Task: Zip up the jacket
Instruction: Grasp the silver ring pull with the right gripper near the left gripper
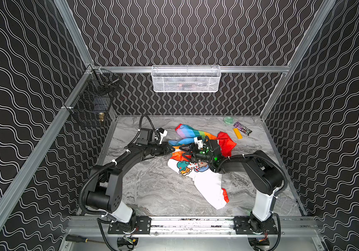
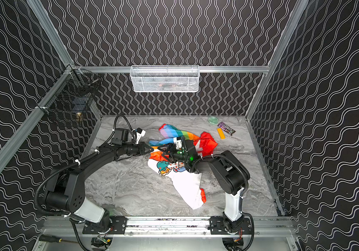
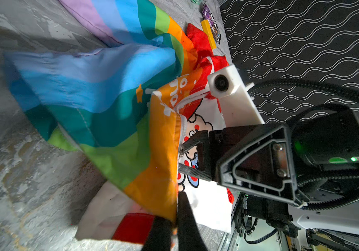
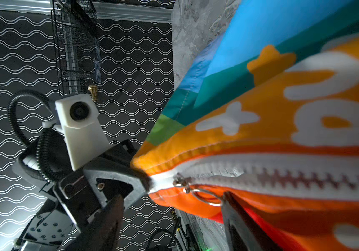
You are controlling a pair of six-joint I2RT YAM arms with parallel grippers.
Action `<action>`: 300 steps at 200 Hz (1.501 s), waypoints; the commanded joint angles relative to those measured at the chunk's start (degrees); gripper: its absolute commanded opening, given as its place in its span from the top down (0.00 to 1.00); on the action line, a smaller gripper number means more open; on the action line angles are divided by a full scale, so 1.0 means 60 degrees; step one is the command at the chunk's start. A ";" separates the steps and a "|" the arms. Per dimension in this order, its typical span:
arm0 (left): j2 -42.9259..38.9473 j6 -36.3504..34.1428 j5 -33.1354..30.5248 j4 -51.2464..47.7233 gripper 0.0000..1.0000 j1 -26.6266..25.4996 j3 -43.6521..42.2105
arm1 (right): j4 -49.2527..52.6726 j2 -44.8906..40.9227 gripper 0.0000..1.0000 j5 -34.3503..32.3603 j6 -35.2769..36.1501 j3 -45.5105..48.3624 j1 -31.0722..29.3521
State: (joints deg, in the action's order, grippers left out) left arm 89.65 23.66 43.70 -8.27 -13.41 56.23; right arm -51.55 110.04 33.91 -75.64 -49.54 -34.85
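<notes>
The ring pull is resting against a finger of my open right gripper. I should center the fingers on the ring pull point(image 4: 204, 195) and close them before I pull the slider.
The jacket point(image 1: 187, 134) point(image 2: 170, 133) lies crumpled mid-table, rainbow stripes outward and its white cartoon-print other half point(image 1: 204, 180) spread toward the front. My left gripper point(image 1: 172, 149) point(image 3: 175, 208) is shut on the orange bottom corner of the jacket point(image 3: 152, 173), at the low end of the white zipper point(image 4: 283, 176). The metal slider point(image 4: 179, 182) with its ring pull point(image 4: 204, 196) sits just beyond that pinch. My right gripper point(image 1: 184, 152) point(image 4: 172, 200) faces the left one, open, its jaws straddling the slider. The ring lies against one of its fingers point(image 4: 235, 215).
A yellow block point(image 1: 237, 133), a purple wrapper point(image 1: 242, 128) and a green lid point(image 1: 228, 120) lie at the back right. A white mesh basket point(image 1: 186, 79) hangs on the back wall and a black wire basket point(image 1: 93, 102) on the left wall.
</notes>
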 commanded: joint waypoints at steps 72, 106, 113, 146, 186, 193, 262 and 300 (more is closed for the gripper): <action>-0.0102 -0.0252 0.0138 -0.0042 1.00 0.0009 0.0044 | -0.1512 -0.0121 0.48 -0.0049 -0.0303 0.0445 0.0000; -0.0058 -0.0252 0.0122 -0.0044 1.00 0.0008 0.0077 | -0.1582 -0.0157 0.54 -0.0087 -0.0330 0.0564 0.0000; -0.0048 -0.0252 0.0136 -0.0042 1.00 0.0008 0.0091 | -0.1596 -0.0161 0.56 -0.0085 -0.0341 0.0593 0.0008; -0.0027 -0.0252 0.0126 -0.0028 1.00 0.0008 0.0063 | -0.1757 -0.0138 0.67 -0.0043 -0.0402 0.0662 0.0008; -0.0043 -0.0267 0.0123 -0.0042 1.00 0.0016 0.0062 | -0.1655 -0.0145 0.75 -0.0022 -0.0373 0.0612 0.0007; -0.0058 -0.0255 0.0126 -0.0042 1.00 0.0016 0.0062 | -0.1649 -0.0133 0.77 -0.0020 -0.0374 0.0610 0.0008; -0.0119 -0.0257 0.0114 -0.0071 1.00 0.0008 0.0031 | -0.1195 -0.0079 0.96 0.0025 -0.0210 0.0456 0.0117; -0.0153 -0.0245 0.0044 -0.0046 1.00 0.0009 0.0062 | -0.0199 -0.0661 1.00 -0.0107 0.0385 0.0495 0.0227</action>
State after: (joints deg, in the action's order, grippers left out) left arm 89.43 23.59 43.62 -8.73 -13.41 56.31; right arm -55.02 108.40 33.85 -76.01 -46.33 -33.76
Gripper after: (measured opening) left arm 0.078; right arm 0.050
